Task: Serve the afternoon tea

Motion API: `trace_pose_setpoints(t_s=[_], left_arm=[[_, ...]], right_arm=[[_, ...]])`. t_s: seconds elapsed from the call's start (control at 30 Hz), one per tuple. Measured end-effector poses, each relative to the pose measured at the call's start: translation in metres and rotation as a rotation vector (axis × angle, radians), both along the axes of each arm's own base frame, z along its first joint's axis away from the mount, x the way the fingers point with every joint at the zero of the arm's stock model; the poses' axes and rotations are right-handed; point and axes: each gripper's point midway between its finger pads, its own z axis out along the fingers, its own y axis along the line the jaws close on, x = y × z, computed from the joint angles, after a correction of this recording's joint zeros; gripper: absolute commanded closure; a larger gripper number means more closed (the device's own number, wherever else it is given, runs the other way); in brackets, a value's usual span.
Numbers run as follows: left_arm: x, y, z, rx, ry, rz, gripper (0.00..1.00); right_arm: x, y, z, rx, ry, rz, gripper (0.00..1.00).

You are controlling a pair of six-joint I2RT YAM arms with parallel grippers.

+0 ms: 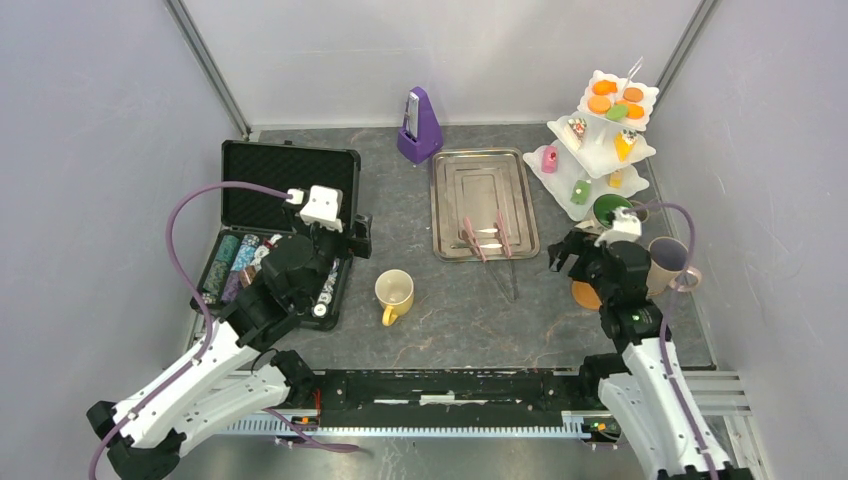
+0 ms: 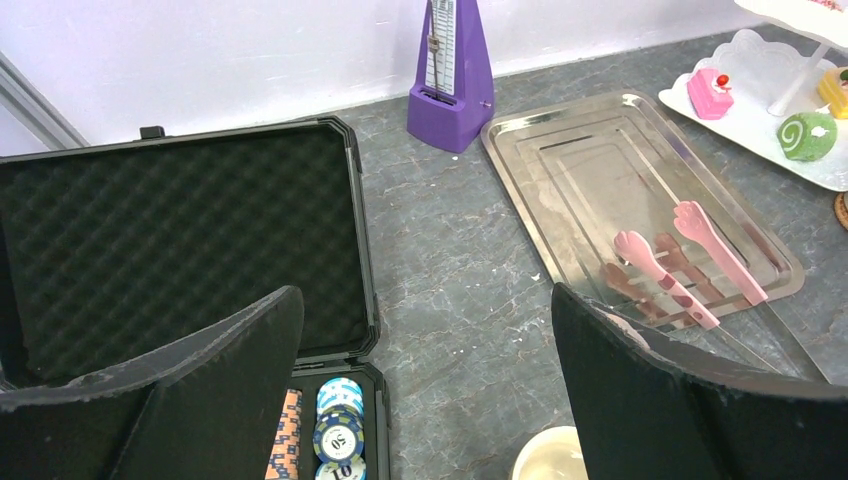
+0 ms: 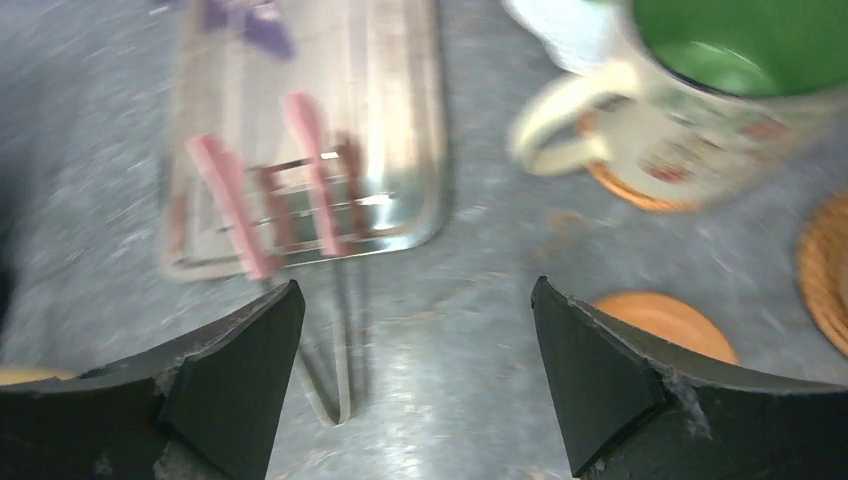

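The yellow mug (image 1: 394,291) is upright and clear of the steel tray, so I should keep bringing my right gripper toward the mug's rim (image 1: 411,288) until its fingers straddle it.
A yellow mug (image 1: 394,292) stands mid-table; its rim shows in the left wrist view (image 2: 548,455). My left gripper (image 1: 345,245) (image 2: 427,295) is open and empty, above the table just left of that mug. The white three-tier stand (image 1: 600,130) at the back right holds orange, green and pink pastries (image 1: 548,158). The big green mug (image 1: 610,210) (image 3: 720,90) stands on a cork coaster (image 3: 640,190). A mauve mug (image 1: 668,262) stands to the right. My right gripper (image 1: 567,252) (image 3: 417,290) is open and empty beside a bare coaster (image 1: 585,293) (image 3: 665,320).
A steel tray (image 1: 483,203) (image 2: 640,200) (image 3: 310,130) carries pink-tipped tongs (image 1: 485,237) (image 2: 680,265). A purple metronome (image 1: 420,125) (image 2: 450,80) stands at the back. An open black case (image 1: 285,230) (image 2: 180,240) with poker chips (image 2: 338,430) lies at the left. The right wrist view is blurred.
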Motion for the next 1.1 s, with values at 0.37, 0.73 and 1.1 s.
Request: trace_pose_setpoints(t_s=[0.37, 0.73, 1.1], left_arm=[[-0.003, 0.004, 0.007, -0.019, -0.019, 0.003, 0.01], [-0.003, 0.006, 0.008, -0.021, -0.022, 0.012, 0.01], [-0.004, 0.006, 0.008, -0.023, -0.024, 0.011, 0.01]], right_arm=[[-0.032, 0.179, 0.008, -0.063, 0.137, 0.556, 0.02], [-0.053, 0.299, 0.006, -0.075, 0.208, 0.669, 0.03], [-0.054, 0.348, -0.02, -0.136, 0.265, 0.605, 0.24]])
